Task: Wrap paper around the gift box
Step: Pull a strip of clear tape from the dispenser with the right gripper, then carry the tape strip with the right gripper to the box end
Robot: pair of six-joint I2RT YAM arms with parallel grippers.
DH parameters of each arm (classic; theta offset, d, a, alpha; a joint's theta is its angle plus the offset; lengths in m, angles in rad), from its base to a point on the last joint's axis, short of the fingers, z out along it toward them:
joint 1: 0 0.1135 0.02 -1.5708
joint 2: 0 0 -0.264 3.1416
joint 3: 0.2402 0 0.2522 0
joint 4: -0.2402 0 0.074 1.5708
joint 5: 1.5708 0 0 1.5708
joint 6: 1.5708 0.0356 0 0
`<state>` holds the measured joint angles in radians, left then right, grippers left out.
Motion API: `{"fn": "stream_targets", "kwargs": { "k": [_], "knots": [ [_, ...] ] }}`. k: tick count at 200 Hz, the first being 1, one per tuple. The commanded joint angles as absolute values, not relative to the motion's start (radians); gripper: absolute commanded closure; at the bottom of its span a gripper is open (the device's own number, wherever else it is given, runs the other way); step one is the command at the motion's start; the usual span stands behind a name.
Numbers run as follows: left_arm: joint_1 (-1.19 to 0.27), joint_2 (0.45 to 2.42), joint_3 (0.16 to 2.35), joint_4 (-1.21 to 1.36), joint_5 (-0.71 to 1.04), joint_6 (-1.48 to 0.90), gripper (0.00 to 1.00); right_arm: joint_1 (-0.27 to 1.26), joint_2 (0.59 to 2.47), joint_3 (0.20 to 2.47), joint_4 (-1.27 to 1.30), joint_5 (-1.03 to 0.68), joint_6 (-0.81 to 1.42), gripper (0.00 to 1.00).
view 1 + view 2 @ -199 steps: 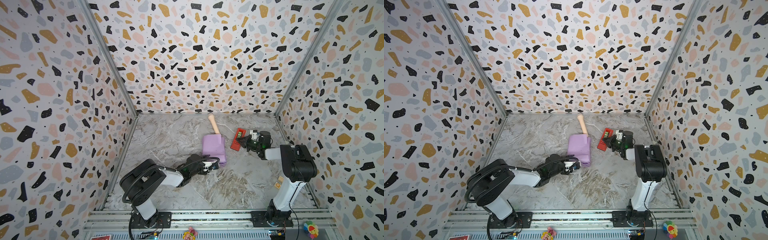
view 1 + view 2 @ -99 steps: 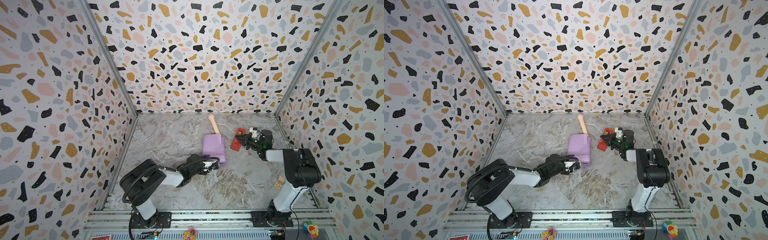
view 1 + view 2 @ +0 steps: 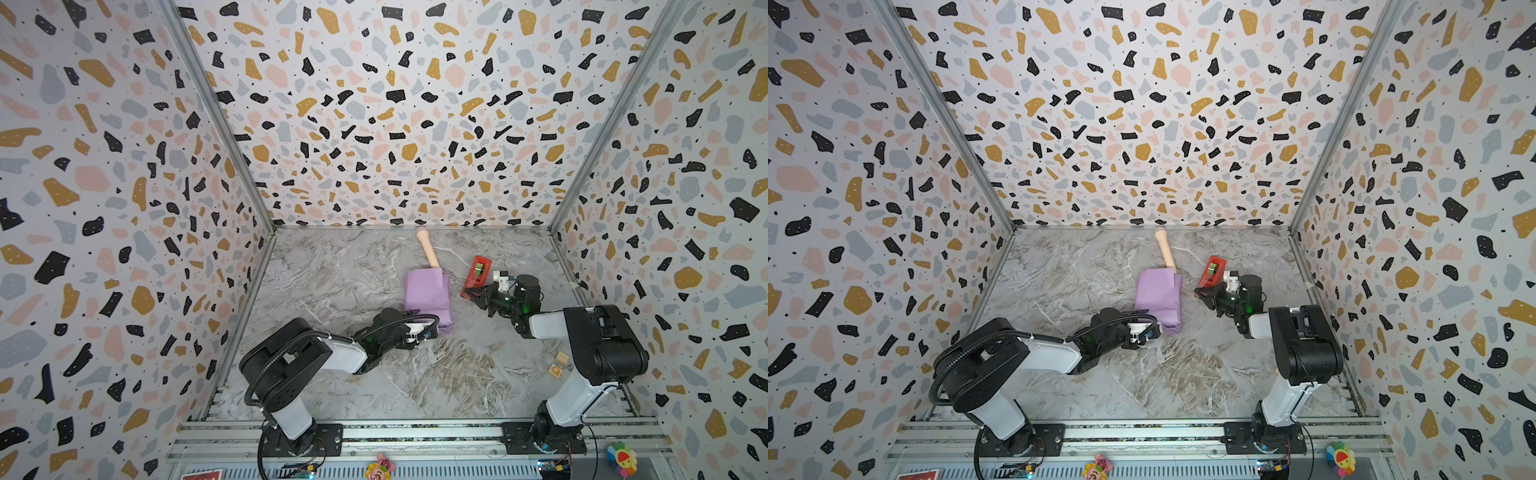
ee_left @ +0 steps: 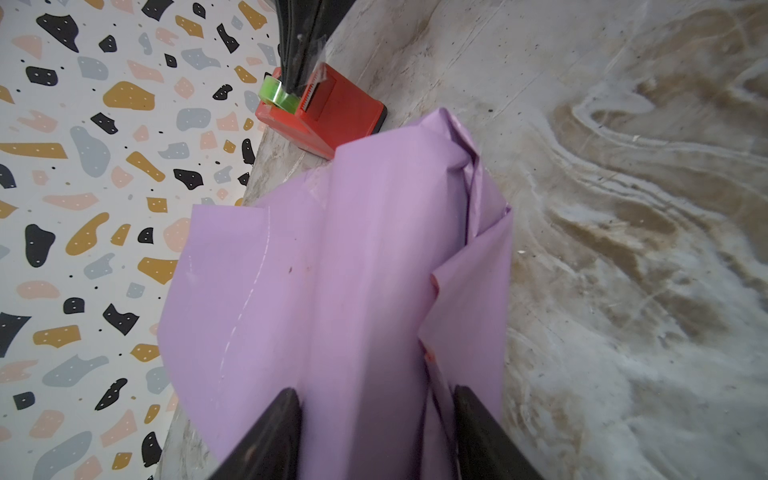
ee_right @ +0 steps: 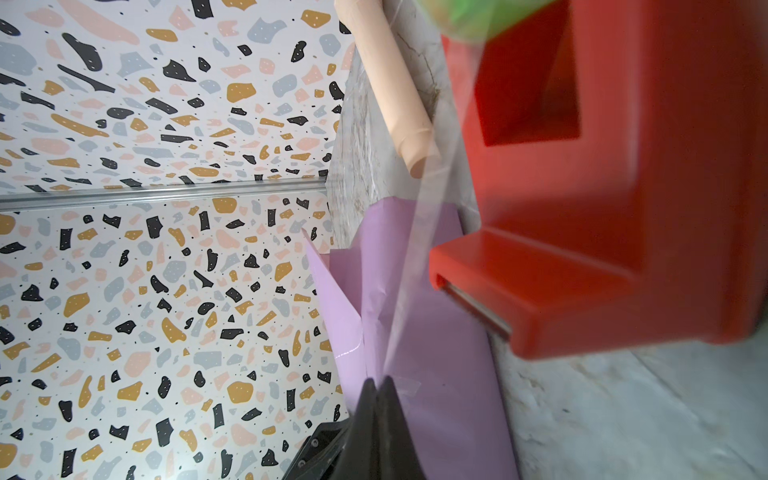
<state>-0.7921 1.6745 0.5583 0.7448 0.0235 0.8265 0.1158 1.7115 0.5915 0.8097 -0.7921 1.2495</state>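
I should tear the clear tape piece (image 5: 432, 180) in my right gripper off the red tape dispenser it is joined to before taping the parcel's near end (image 3: 444, 326).
The paper (image 3: 428, 297) (image 3: 1158, 297) lies lilac side out, folded into a parcel at mid-table; the gift box is hidden under it. My left gripper (image 3: 432, 328) (image 3: 1156, 328) (image 4: 376, 395) holds the parcel's near end, one finger (image 4: 278, 419) pressed on each side of the paper (image 4: 332, 270). My right gripper (image 3: 471, 291) (image 3: 1202, 293) (image 5: 379, 380) is shut on a clear tape strip (image 5: 419, 232). The strip runs taut from the red tape dispenser (image 3: 477, 270) (image 3: 1212, 270) (image 5: 602, 208) to the fingertips, just right of the parcel.
A beige toy microphone (image 3: 428, 249) (image 3: 1165, 249) lies behind the parcel, just short of its far edge. Two small wooden blocks (image 3: 559, 363) sit near the right arm's base. The back wall stands close behind the dispenser. Small toys hang on the front rail.
My right gripper has drawn forward and leftward off the dispenser, stretching the tape strip, and its arm has swung nearer. The left arm and parcel have not moved.
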Motion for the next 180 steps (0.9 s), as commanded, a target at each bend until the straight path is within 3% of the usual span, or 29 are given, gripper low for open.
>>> {"fn": "stream_targets", "kwargs": {
  "k": [1,109,180],
  "knots": [
    [-0.782,1.694,0.571,0.689,0.017,0.811,0.43,0.134,1.681,0.561,0.833,-0.817,1.229,1.0],
    [-0.784,1.697,0.571,0.69,0.017,0.81,0.43,0.111,1.884,0.522,0.789,-0.722,1.076,1.0],
    [-0.784,1.698,0.57,0.69,0.017,0.81,0.43,0.092,1.852,0.566,0.608,-0.663,0.892,1.0]
  ]
}}
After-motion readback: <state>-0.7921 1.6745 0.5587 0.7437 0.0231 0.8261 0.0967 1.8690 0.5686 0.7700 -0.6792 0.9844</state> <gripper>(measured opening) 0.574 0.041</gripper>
